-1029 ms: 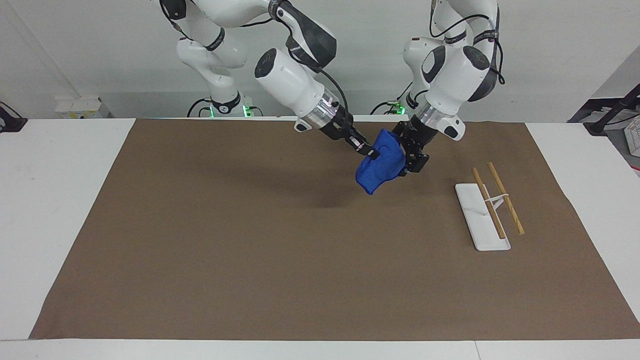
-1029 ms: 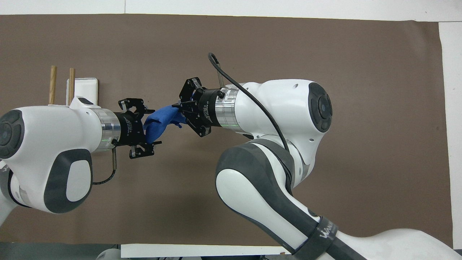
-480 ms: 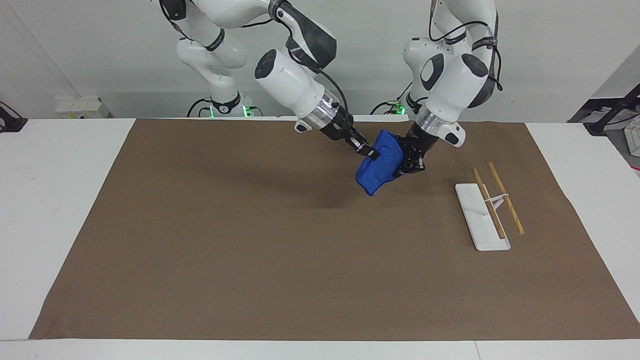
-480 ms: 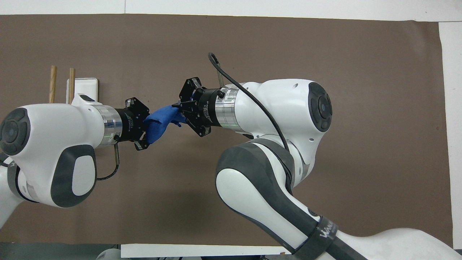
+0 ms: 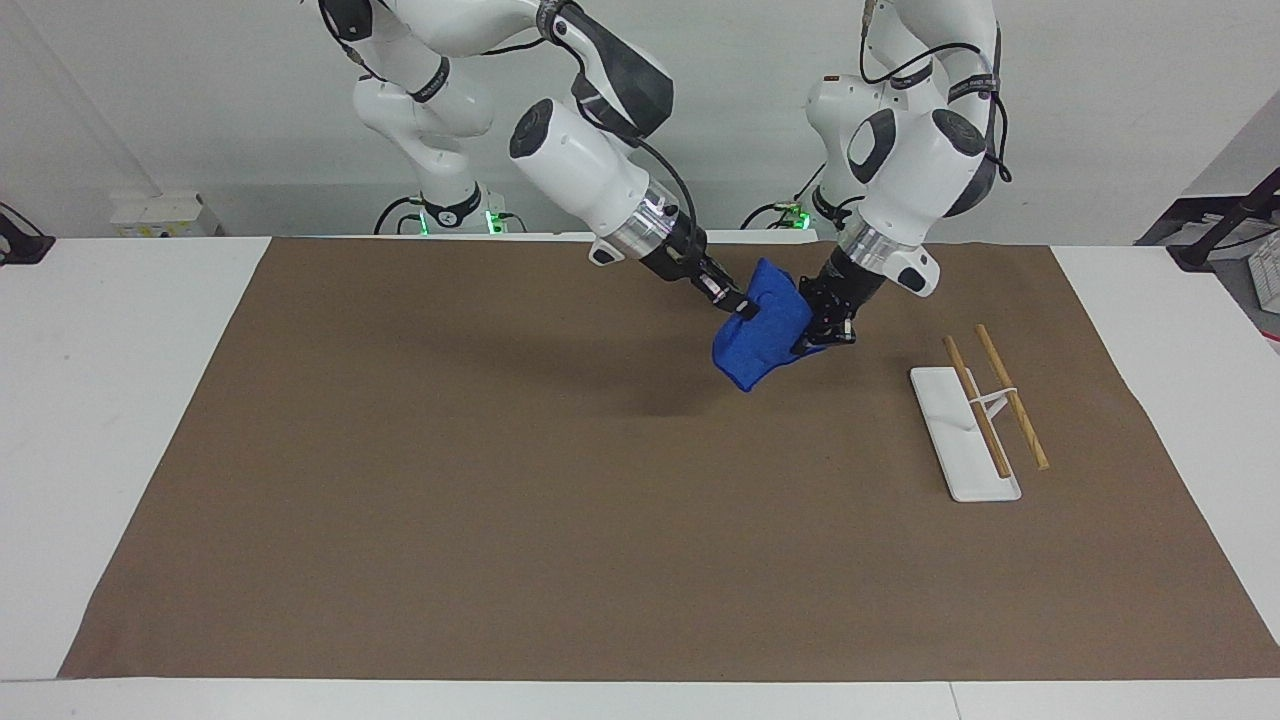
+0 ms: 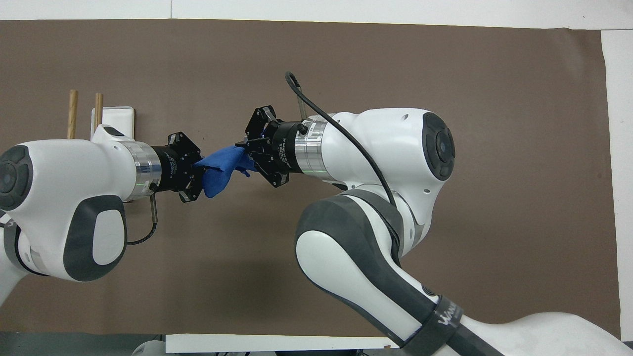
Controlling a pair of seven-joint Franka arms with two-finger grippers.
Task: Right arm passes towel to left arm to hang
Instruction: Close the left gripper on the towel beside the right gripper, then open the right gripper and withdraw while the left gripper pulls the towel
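Note:
I should let go of the towel's upper edge [image 6: 246, 157] with my right gripper and back it away before my left gripper drapes the blue towel over the wooden rods [image 5: 1015, 400], because both my grippers are holding the towel.
The blue towel [image 5: 765, 330] hangs in the air between both grippers, over the brown mat toward the left arm's end. My right gripper [image 5: 737, 306] is shut on the towel's upper edge; it also shows in the overhead view [image 6: 247, 154]. My left gripper [image 5: 822, 330] is closed on the towel's other side and shows in the overhead view [image 6: 197, 172]. The towel [image 6: 220, 168] is stretched between them and sags below. Its corner loop is hidden.
A white rack base [image 5: 950, 440] with two wooden rods [image 5: 1010, 395] stands on the mat near the left arm's end; the overhead view shows it [image 6: 116, 116] partly under the left arm. The brown mat [image 5: 500, 480] covers most of the table.
My left gripper was spread open around the towel's side one second ago; it has since closed on it. The right gripper has stayed still, holding the towel.

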